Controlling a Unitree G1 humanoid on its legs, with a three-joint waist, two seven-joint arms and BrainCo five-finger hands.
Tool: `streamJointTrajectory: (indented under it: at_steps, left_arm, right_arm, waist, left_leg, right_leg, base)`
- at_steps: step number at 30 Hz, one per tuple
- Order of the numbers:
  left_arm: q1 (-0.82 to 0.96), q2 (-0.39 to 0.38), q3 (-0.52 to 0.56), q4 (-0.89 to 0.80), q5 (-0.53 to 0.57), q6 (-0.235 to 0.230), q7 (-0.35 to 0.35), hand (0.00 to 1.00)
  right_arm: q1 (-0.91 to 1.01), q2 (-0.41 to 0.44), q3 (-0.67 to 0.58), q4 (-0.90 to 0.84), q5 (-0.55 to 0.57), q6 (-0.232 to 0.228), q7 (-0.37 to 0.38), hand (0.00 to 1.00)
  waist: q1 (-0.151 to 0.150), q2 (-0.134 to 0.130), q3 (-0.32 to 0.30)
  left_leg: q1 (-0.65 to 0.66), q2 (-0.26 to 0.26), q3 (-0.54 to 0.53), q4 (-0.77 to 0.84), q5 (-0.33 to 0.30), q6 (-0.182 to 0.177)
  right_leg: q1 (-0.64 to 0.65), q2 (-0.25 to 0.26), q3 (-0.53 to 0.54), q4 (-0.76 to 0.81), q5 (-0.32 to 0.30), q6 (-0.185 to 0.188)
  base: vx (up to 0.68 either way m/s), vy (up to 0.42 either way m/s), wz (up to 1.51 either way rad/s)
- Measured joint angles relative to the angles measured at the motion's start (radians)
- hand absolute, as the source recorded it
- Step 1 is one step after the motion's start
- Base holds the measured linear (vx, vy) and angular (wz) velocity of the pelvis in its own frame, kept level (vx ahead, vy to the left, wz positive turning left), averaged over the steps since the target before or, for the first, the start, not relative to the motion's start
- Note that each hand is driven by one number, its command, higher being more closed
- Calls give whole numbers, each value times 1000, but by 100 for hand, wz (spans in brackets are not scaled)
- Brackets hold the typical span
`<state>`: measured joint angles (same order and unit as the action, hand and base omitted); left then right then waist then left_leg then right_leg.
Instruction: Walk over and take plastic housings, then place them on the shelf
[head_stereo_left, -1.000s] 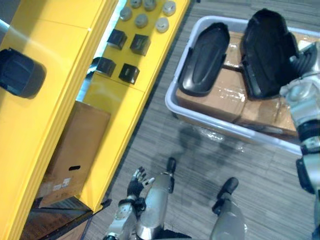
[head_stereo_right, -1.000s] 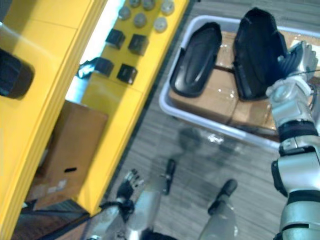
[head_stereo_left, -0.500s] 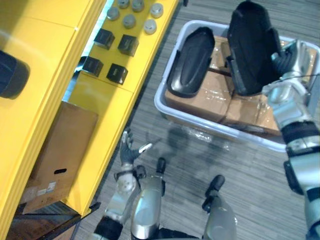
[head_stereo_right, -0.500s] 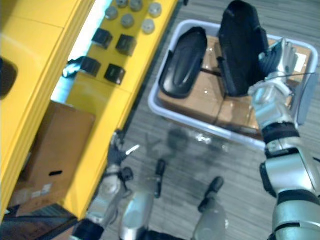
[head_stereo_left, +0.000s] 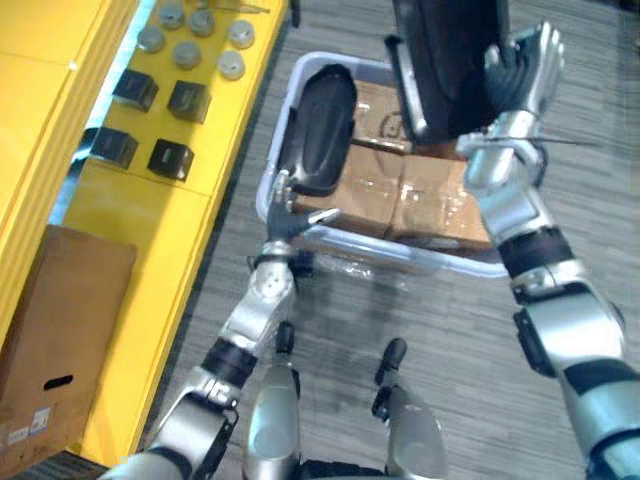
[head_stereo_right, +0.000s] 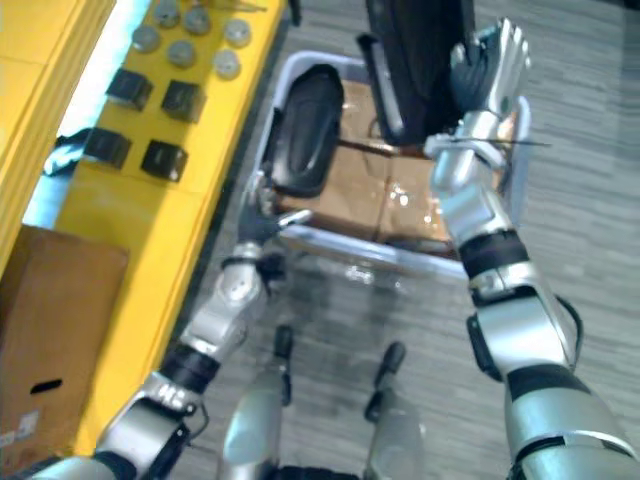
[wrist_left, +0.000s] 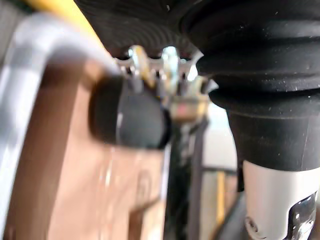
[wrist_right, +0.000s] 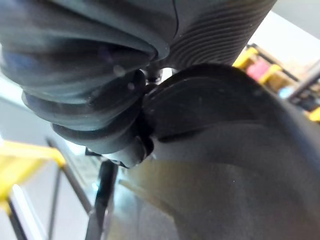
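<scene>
The raised black housing (head_stereo_left: 455, 70) is standing straight, with a wall (head_stereo_left: 405, 90) running along its side. I expect the housing to stay stiff when I carry it by that side.
Two black plastic housings are at a pale grey bin (head_stereo_left: 380, 255). One housing (head_stereo_left: 315, 130) lies inside at the bin's left end, on taped cardboard boxes (head_stereo_left: 420, 185). The other housing (head_stereo_left: 445, 60) stands raised on end above the bin, its top cut off by the view's edge. My right hand (head_stereo_left: 520, 75) lies flat against its right side, fingers straight and pointing up; the right wrist view has the housing (wrist_right: 240, 150) pressed close. My left hand (head_stereo_left: 290, 215) is open with spread fingers at the bin's front left rim (wrist_left: 30, 45). The yellow shelf (head_stereo_left: 150, 230) runs along the left.
On the lower shelf level sit several small black boxes (head_stereo_left: 170, 158) and several grey round discs (head_stereo_left: 185, 52). A brown cardboard carton (head_stereo_left: 50, 330) stands under the shelf at the lower left. Grey floor (head_stereo_left: 450, 330) lies between me and the bin.
The view has shifted. The right hand tipped its housing up from lying in the bin to standing on end. The left hand rose from low by the shelf to the bin's rim.
</scene>
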<state>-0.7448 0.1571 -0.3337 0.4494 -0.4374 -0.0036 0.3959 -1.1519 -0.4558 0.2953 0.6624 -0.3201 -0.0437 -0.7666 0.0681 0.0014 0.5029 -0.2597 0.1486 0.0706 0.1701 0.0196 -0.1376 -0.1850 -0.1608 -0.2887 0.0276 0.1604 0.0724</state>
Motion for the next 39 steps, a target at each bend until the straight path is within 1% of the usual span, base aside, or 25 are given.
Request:
streamJointTrajectory:
  at_steps: [1,2,3,4,5,6,8,9,10,11,12,13,15,18,19,21,26,27,31,33,36,37,38,39]
  left_arm:
    - [-19,2,1,16,-20,8,-6,0]
    - [-46,4,2,39,-60,13,-15,0]
    - [-68,4,5,59,-116,19,-26,0]
    - [-78,4,5,70,-141,22,-30,0]
    - [-96,3,6,94,-193,24,-47,0]
    - [-112,3,7,117,-266,25,-70,0]
    - [-120,3,10,130,-316,24,-89,0]
    - [-124,3,19,133,-392,10,-119,0]
    - [-124,4,21,133,-418,0,-132,0]
    - [-125,2,30,133,-465,-20,-146,0]
    - [-126,0,40,133,-477,-25,-150,0]
    - [-127,2,55,133,-509,-46,-163,0]
    - [-133,5,68,133,-542,-69,-176,0]
    - [-157,1,80,138,-549,-108,-184,0]
    - [-171,1,84,145,-568,-124,-186,0]
    - [-187,2,91,147,-587,-139,-207,0]
    - [-195,0,91,147,-581,-150,-216,0]
    - [-195,-3,91,148,-581,-157,-219,0]
    - [-196,-8,88,153,-581,-171,-224,0]
    - [-195,-8,87,163,-582,-177,-224,0]
    - [-193,-8,84,166,-584,-183,-225,0]
    - [-192,-8,83,166,-587,-198,-233,100]
    - [-184,-9,83,166,-598,-216,-247,100]
    - [-181,-9,83,164,-612,-222,-251,100]
  right_arm:
    - [0,3,0,-9,-10,-4,0,100]
    - [-1,7,0,-29,-11,-7,0,100]
    - [-3,11,1,-42,-12,-18,0,100]
    - [-3,11,1,-50,-13,-20,0,100]
    - [-3,13,1,-66,-18,-21,0,100]
    - [-3,14,3,-72,-32,-25,0,100]
    - [-3,14,7,-72,-36,-28,0,100]
    - [-4,14,16,-73,-50,-33,2,100]
    - [-4,14,21,-73,-52,-37,3,100]
    - [-5,17,28,-74,-59,-44,4,100]
    - [-5,18,35,-77,-59,-47,5,100]
    - [-5,23,48,-89,-64,-50,9,100]
    - [-5,32,64,-93,-79,-67,17,100]
    - [-5,45,75,-95,-90,-88,27,100]
    - [-5,51,85,-95,-90,-98,29,100]
    - [-5,72,89,-95,-90,-117,46,100]
    - [9,104,108,-104,-88,-140,70,100]
    - [27,112,121,-111,-87,-151,72,100]
    - [99,148,138,-151,-87,-159,95,100]
    - [117,161,148,-156,-86,-177,97,100]
    - [147,169,147,-196,-85,-177,104,100]
    - [164,174,146,-213,-83,-177,106,100]
    - [178,179,147,-217,-70,-177,106,100]
    - [184,180,147,-219,-63,-177,107,100]
  waist:
    - [-4,-5,-2]
    - [-10,-16,-5]
    - [-20,-21,-8]
    - [-28,-21,-8]
    - [-37,-21,-8]
    - [-44,-21,-8]
    - [-51,-21,-8]
    - [-62,-21,-8]
    - [-64,-21,-8]
    - [-64,-21,-8]
    - [-64,-21,-8]
    - [-65,-21,-8]
    - [-70,-21,-8]
    - [-71,-21,-8]
    - [-72,-21,-8]
    - [-75,-21,-8]
    - [-81,-21,-8]
    - [-82,-21,-8]
    - [-83,-21,-8]
    - [-84,-21,-8]
    - [-83,-21,-8]
    - [-83,-21,-8]
    - [-84,-21,-8]
    - [-84,-21,-8]
  left_leg:
    - [0,2,4,0,0,0]
    - [0,9,22,-1,0,-1]
    - [0,11,30,-4,1,-3]
    - [0,12,31,-4,1,-3]
    - [2,13,39,-4,1,-3]
    - [9,14,50,-6,1,-3]
    - [13,14,53,-8,1,-3]
    - [14,14,56,-8,1,-3]
    - [14,15,57,-8,1,-4]
    - [15,16,62,-8,0,-4]
    - [15,16,65,-8,0,-4]
    - [15,16,72,-8,0,-4]
    - [15,16,74,-8,0,-4]
    - [15,16,74,-7,1,-4]
    - [15,16,74,-7,1,-4]
    - [15,16,74,-7,1,-4]
    - [18,15,74,-8,1,-3]
    - [25,14,75,-11,1,-3]
    - [51,13,78,-24,2,-5]
    - [51,12,78,-24,2,-5]
    - [53,12,77,-25,3,-5]
    - [58,12,78,-28,3,-5]
    - [70,12,78,-31,3,-5]
    - [77,12,79,-33,3,-5]
  right_leg:
    - [-5,2,4,0,0,-1]
    - [-16,8,18,0,3,-4]
    - [-23,10,26,-1,7,-6]
    - [-23,11,28,-2,9,-6]
    - [-27,13,40,-2,12,-5]
    - [-28,13,49,-2,14,-4]
    - [-28,13,52,-2,14,-4]
    - [-28,14,56,-2,15,-4]
    - [-29,14,57,-2,15,-4]
    - [-33,15,63,-2,17,-5]
    - [-35,16,66,-2,18,-5]
    - [-40,16,71,-2,20,-5]
    - [-41,16,73,-3,21,-5]
    - [-41,15,73,-3,22,-5]
    - [-41,15,74,-3,23,-5]
    - [-40,15,74,-3,23,-5]
    - [-37,14,74,-3,23,-5]
    - [-32,14,74,-4,23,-5]
    - [-7,14,74,-15,23,-4]
    - [-4,15,74,-23,25,-2]
    - [-2,15,73,-23,25,-2]
    - [2,15,73,-24,26,-2]
    - [13,15,72,-29,26,-2]
    - [19,15,72,-30,26,-2]
  base:
    - [-30,-19,-28]
    - [-19,-18,-31]
    - [-8,-17,-27]
    - [5,-7,-19]
    - [11,6,-20]
    - [8,10,-20]
    - [7,13,-10]
    - [3,13,-6]
    - [-1,10,-9]
    - [-4,6,-9]
    - [-7,9,-14]
    - [-7,11,-11]
    - [-3,6,-4]
    - [0,0,0]
    - [0,0,0]
    - [0,0,0]
    - [0,0,0]
    - [0,0,0]
    - [0,0,0]
    - [0,0,0]
    - [0,0,0]
    - [0,0,0]
    - [0,0,0]
    - [30,18,1]
